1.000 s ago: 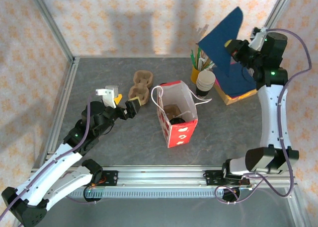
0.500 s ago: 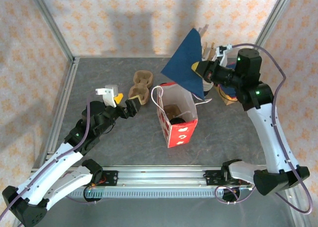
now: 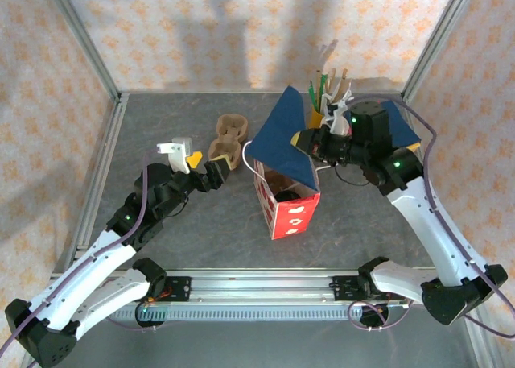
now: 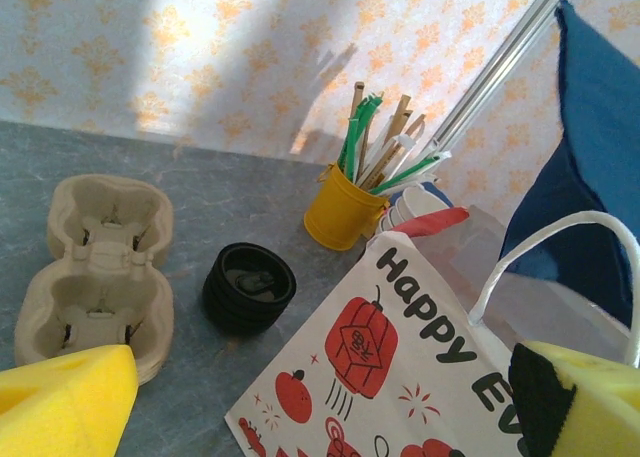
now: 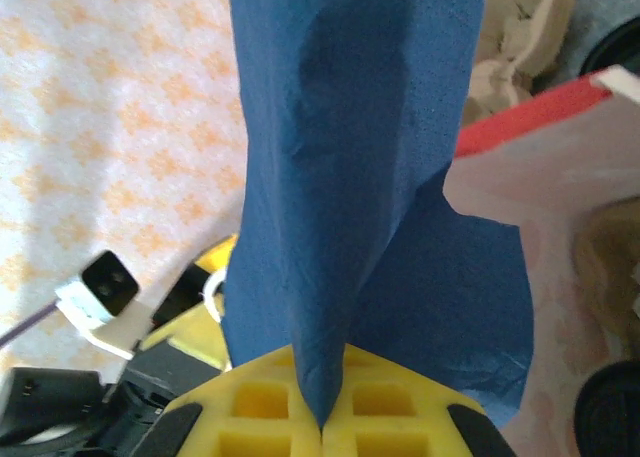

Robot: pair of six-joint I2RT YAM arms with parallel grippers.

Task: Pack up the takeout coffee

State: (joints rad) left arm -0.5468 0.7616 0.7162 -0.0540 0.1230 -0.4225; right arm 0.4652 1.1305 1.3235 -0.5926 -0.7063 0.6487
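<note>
The blue napkin hangs over the bag's opening. My right gripper should keep moving the napkin down until it sits inside the bag's rim, and then let go.
A white and red paper bag stands open in the middle of the table. Deep inside it shows the black lid of the takeout coffee; the cup's green wall is hidden. My right gripper is shut on a dark blue napkin and holds it over the bag's mouth. In the right wrist view the napkin hangs from the closed pads, and the gripper sits above the bag's red rim. My left gripper stands open left of the bag, empty, with the bag's printed wall in front of it.
A cardboard cup carrier lies left of the bag. A stack of black lids, a yellow pot of straws and stirrers and stacked cups stand behind the bag. A pile of blue napkins lies at the back right.
My right arm swung from the back right corner leftward and down, carrying the blue napkin to the bag's mouth. The left arm stayed put.
</note>
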